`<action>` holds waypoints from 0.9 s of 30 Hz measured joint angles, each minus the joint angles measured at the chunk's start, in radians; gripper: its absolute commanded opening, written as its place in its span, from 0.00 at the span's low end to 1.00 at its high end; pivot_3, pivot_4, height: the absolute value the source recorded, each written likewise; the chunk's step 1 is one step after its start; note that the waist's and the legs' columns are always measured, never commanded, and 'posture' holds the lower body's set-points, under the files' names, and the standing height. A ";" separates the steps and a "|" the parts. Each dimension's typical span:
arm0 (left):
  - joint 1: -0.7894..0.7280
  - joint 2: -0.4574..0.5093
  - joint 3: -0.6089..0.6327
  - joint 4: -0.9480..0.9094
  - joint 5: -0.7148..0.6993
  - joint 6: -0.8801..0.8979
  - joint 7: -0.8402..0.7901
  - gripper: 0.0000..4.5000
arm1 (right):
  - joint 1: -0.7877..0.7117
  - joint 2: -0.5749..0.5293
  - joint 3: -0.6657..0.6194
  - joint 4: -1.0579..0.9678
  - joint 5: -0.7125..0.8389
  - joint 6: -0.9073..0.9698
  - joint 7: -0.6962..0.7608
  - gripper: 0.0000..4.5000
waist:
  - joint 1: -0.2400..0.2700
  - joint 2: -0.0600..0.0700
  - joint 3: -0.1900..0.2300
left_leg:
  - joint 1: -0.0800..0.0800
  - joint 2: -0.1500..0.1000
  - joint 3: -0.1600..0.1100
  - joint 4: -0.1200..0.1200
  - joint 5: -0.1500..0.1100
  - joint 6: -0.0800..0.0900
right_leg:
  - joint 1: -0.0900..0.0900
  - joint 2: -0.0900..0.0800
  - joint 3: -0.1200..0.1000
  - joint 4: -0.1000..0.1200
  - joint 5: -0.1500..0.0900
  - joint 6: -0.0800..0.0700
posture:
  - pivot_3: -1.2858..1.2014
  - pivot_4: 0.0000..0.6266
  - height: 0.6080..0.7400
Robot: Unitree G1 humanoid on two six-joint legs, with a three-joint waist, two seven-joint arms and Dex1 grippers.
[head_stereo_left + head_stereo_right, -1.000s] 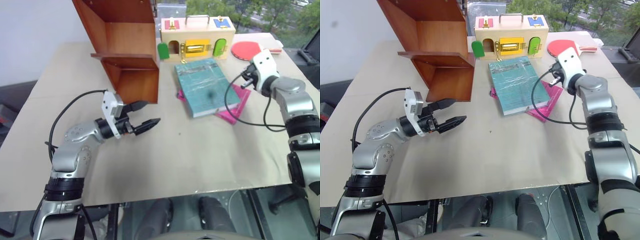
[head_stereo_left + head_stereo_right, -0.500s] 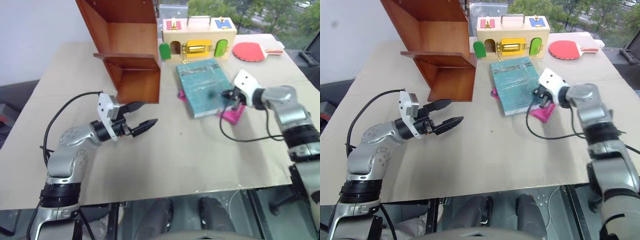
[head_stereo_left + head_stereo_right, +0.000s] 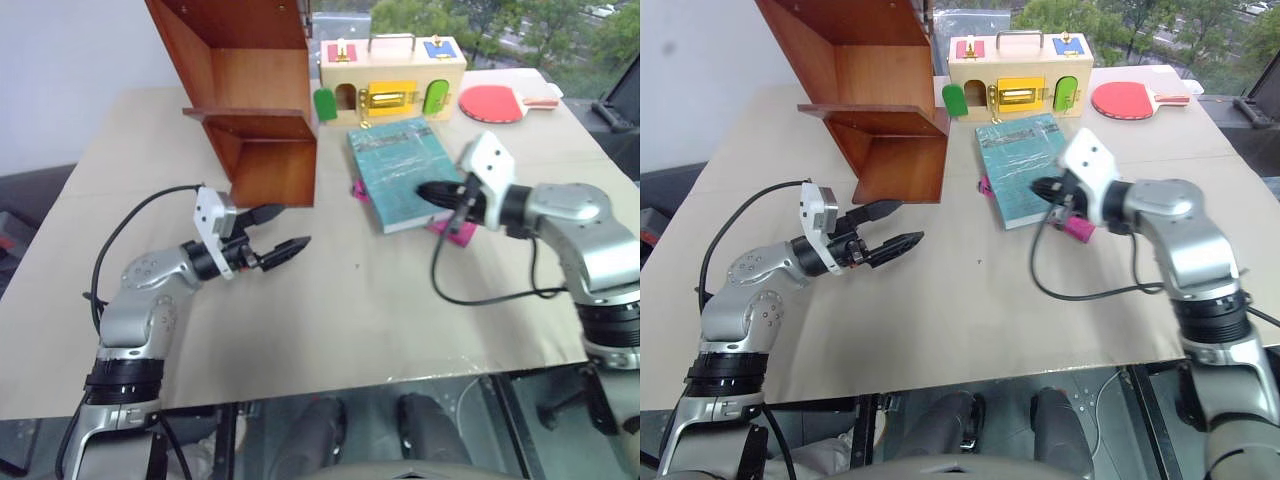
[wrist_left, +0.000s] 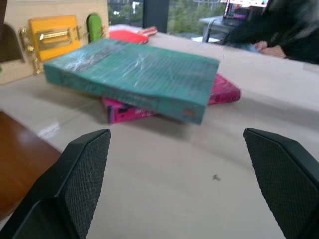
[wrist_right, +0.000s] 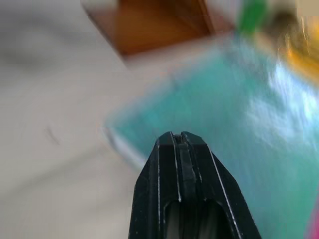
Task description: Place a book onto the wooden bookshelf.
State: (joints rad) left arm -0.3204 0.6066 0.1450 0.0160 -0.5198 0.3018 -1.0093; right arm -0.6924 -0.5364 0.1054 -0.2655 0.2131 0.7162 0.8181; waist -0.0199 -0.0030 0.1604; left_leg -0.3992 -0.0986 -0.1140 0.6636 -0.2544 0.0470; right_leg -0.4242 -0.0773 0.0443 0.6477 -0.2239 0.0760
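Observation:
The magenta-pink book pokes out [image 3: 359, 190] from beneath the teal-green book's edge close to my left gripper. So next my right gripper swings the teal-green book's near end [image 3: 404, 214] away first.
The teal-green book [image 3: 398, 170] lies flat on the table, resting partly on a magenta-pink book [image 3: 462, 226]. The wooden bookshelf [image 3: 255, 90] stands at the back left, to the left of the book. My right gripper [image 3: 422, 190] is shut and empty; it hovers over the book's near right corner, pointing left. The right wrist view looks along those closed fingers [image 5: 178, 149] at the teal cover [image 5: 229, 114]. My left gripper [image 3: 292, 227] is open and empty, in front of the bookshelf and left of the book, aimed at the book [image 4: 134, 74].
A pale wooden box with coloured doors [image 3: 392, 75] stands behind the book. A red paddle [image 3: 500, 100] lies at the back right. Bare tabletop [image 3: 360, 300] stretches between the grippers and the front edge. A black cable loops from my right wrist onto the table.
My right arm has swung in from the right of the books, leftward and nearer, and its shut gripper is now over the teal book's near corner. The left gripper has stayed put.

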 measured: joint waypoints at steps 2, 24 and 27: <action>-0.002 0.019 0.004 0.058 0.023 -0.028 -0.009 1.00 | -0.037 0.101 0.058 -0.043 -0.010 0.111 -0.093 0.01 | 0.003 0.000 0.000 | 0.000 -0.001 0.000 0.000 0.000 0.000 | -0.001 0.000 0.000 0.000 0.000 0.000 | 0.52 0.24 1.00; 0.008 0.053 0.019 0.113 0.057 -0.105 -0.026 1.00 | -0.101 0.007 0.407 -0.018 -0.216 0.447 -0.247 0.01 | 0.007 -0.001 -0.001 | -0.006 -0.002 -0.001 0.001 0.000 0.000 | -0.007 -0.001 -0.002 0.001 0.000 0.000 | 0.52 0.24 1.00; 0.007 0.051 0.019 0.113 0.057 -0.105 -0.024 1.00 | -0.059 -0.041 0.381 -0.104 -0.194 0.511 -0.232 0.01 | 0.007 -0.001 -0.001 | -0.006 -0.002 -0.001 0.001 0.000 0.000 | -0.007 -0.002 -0.002 0.001 0.000 0.000 | 0.52 0.24 1.00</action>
State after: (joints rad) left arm -0.3134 0.6576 0.1643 0.1290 -0.4629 0.1973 -1.0330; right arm -0.7518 -0.5774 0.4866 -0.3692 0.0195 1.2271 0.5856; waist -0.0133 -0.0044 0.1596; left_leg -0.4053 -0.1011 -0.1148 0.6649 -0.2540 0.0468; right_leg -0.4310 -0.0789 0.0427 0.6491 -0.2238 0.0758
